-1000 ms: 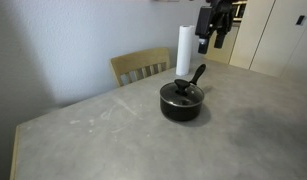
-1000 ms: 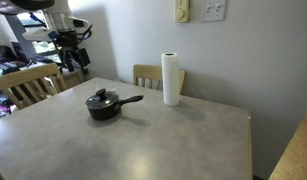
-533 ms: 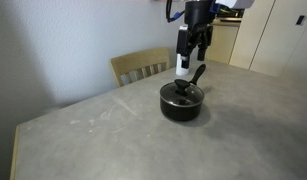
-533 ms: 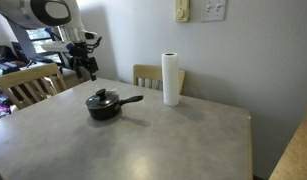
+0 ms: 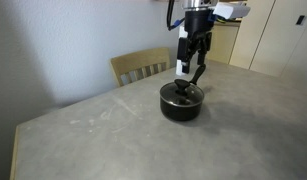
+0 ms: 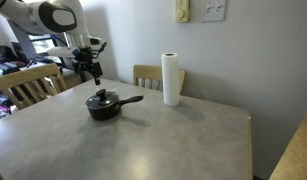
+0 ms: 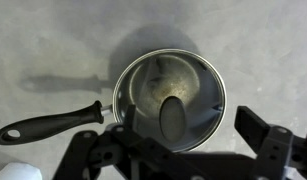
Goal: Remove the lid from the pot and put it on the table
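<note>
The metal rim (image 7: 168,51) just sits around the pot's edge. I expect the glass lid (image 5: 182,93) to come straight off and leave the pot standing when I lift.
The black pot (image 5: 181,103) (image 6: 103,106) stands on the light grey table (image 5: 103,135) (image 6: 153,140) with the glass lid (image 5: 180,93) (image 6: 100,98) (image 7: 171,95) on it. The lid has a metal rim and a dark knob. The pot's long black handle (image 7: 48,122) (image 6: 128,100) points sideways. My gripper (image 5: 193,72) (image 6: 93,75) (image 7: 178,140) hangs open above the lid, apart from it. In the wrist view its fingers frame the lid from the lower edge.
A tall white paper-towel roll (image 6: 171,79) (image 5: 182,50) stands on the table behind the pot. A wooden chair (image 5: 140,65) (image 6: 153,74) stands at the table's far edge. Another chair (image 6: 28,85) is beside the arm.
The gripper has moved down and over the pot, from higher and off to the side to just above the lid. The pot and lid have not moved.
</note>
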`<control>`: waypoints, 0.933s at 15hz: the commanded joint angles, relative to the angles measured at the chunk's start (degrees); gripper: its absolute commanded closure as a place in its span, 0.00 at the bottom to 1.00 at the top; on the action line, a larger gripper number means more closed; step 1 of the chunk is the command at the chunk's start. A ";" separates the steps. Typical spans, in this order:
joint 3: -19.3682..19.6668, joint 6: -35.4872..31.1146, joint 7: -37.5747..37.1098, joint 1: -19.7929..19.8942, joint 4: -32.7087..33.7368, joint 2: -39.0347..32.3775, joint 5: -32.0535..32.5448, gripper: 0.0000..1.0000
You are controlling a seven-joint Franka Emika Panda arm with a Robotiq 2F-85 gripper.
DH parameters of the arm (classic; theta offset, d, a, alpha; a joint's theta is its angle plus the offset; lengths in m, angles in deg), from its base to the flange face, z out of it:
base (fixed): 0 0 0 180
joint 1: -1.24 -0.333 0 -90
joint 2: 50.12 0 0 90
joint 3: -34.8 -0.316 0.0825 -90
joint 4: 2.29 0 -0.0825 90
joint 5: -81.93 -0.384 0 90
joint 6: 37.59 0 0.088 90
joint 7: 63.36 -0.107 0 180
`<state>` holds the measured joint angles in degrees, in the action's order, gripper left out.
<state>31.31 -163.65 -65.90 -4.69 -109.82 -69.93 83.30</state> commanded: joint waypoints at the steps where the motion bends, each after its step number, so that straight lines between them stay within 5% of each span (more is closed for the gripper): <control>1: -0.08 -1.68 4.13 1.16 3.66 -4.81 0.13 0.00; 7: -1.20 -1.08 8.96 1.49 10.69 -11.70 -0.94 0.00; 14: -0.30 1.07 3.35 0.06 15.67 -16.99 -0.59 0.00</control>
<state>30.72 -164.47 -60.96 -4.49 -96.88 -84.94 83.13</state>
